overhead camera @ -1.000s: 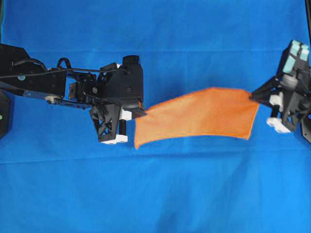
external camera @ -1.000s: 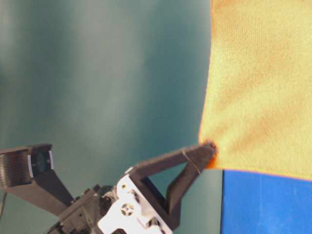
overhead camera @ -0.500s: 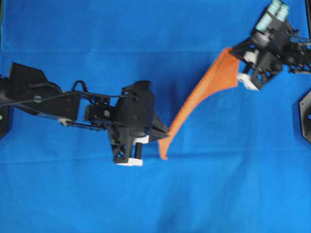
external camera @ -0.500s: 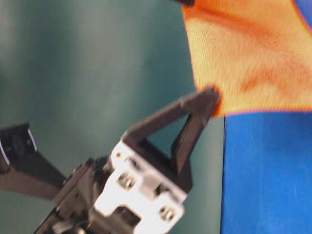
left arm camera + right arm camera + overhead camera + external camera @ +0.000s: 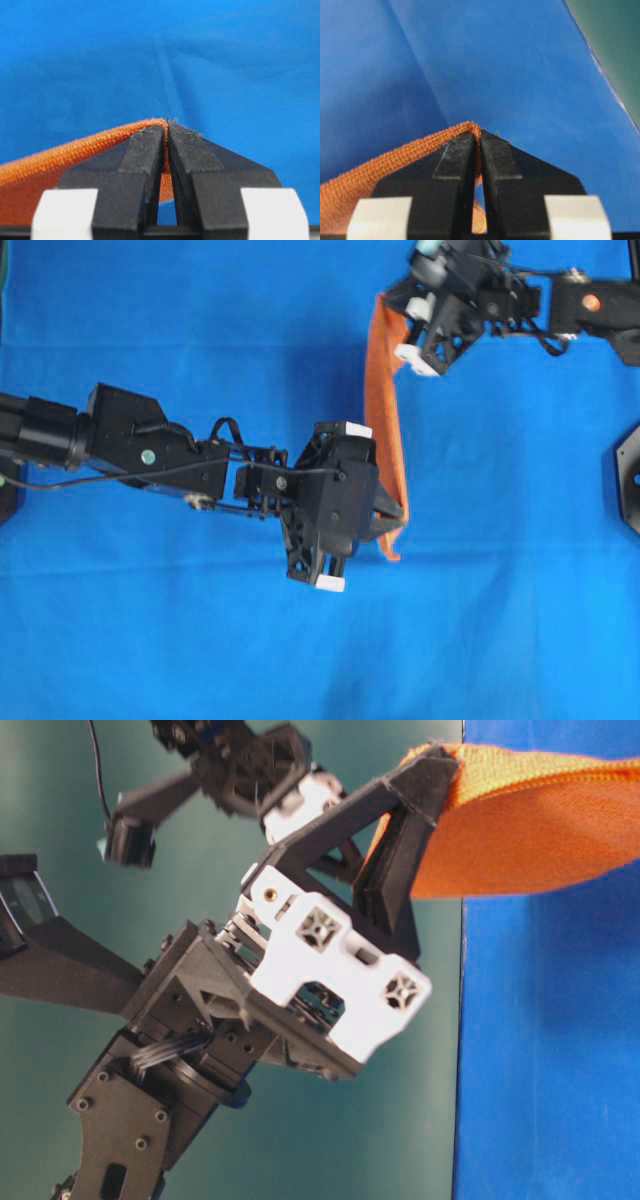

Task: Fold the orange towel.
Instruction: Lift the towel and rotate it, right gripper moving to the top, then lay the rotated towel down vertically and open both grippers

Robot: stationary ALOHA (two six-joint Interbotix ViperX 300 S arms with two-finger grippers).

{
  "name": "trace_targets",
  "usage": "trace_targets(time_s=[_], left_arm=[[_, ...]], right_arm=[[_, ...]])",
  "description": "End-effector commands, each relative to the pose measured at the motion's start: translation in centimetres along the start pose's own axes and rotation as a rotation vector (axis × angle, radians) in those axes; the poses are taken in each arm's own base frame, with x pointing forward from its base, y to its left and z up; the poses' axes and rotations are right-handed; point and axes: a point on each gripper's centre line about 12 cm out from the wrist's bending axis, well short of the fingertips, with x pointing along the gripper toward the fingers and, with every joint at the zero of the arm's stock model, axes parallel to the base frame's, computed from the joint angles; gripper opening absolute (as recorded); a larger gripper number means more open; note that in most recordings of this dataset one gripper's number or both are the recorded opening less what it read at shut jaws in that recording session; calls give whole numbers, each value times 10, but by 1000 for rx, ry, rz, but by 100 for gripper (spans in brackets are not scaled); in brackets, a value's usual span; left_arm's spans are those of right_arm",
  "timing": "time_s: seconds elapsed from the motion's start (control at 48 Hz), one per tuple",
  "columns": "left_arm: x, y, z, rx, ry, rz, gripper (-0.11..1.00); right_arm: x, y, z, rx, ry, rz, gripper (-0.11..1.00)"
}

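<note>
Both my grippers are holding the orange towel (image 5: 383, 420), which hangs edge-on as a narrow piece of cloth. Next, I should pull my left gripper back and move my right gripper outward to lay the towel flat on the blue cloth (image 5: 335, 390) before I fold it.
The orange towel (image 5: 384, 425) hangs in the air, stretched as a narrow edge-on strip between both grippers above the blue cloth (image 5: 500, 590). My left gripper (image 5: 392, 527) is shut on the towel's near corner, which shows pinched between the black fingers in the left wrist view (image 5: 167, 131). My right gripper (image 5: 388, 302) is shut on the far corner at the upper middle; the right wrist view shows that corner (image 5: 478, 132) pinched the same way. In the table-level view the towel (image 5: 520, 830) drapes from a black fingertip (image 5: 432, 782).
The blue cloth covers the whole table surface. A black arm base (image 5: 630, 475) stands at the right edge. The left arm (image 5: 130, 440) stretches across the middle left. The right arm (image 5: 580, 310) reaches along the top right.
Both grippers swung with the towel still held: the right moved left and toward the top, the left moved right. The towel turned from a slanted band to a near-vertical strip.
</note>
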Motion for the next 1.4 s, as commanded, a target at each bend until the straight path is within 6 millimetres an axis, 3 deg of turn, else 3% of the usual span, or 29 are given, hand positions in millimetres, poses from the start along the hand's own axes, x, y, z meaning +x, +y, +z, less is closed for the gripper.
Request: trace_targets(time_s=[0.0,0.313,0.584,0.75,0.875,1.021,1.23,1.376], left_arm=[[-7,-17,23,25,-63,-26,2],[4,-15,32,34,-139,-12,2],[46,-15,42,68,-184,0,2],[60,-16,35,53,-154,-6,2],[56,-19,22,5,-95,-21,2],[47,-24,1,-17,-39,-33,2],[25,-30,-34,-82,40,-47,2],[11,-33,-56,-135,77,-47,2]], right_arm=[[-3,-9,18,5,-42,-20,3],[-15,-14,7,8,-15,-46,3],[-53,-23,-16,37,-13,-80,3],[-61,-23,-26,48,-12,-77,3],[-50,-20,-28,42,4,-62,3],[-22,-13,-26,31,20,-25,3],[23,2,-10,9,14,34,3],[45,15,2,-9,9,57,3]])
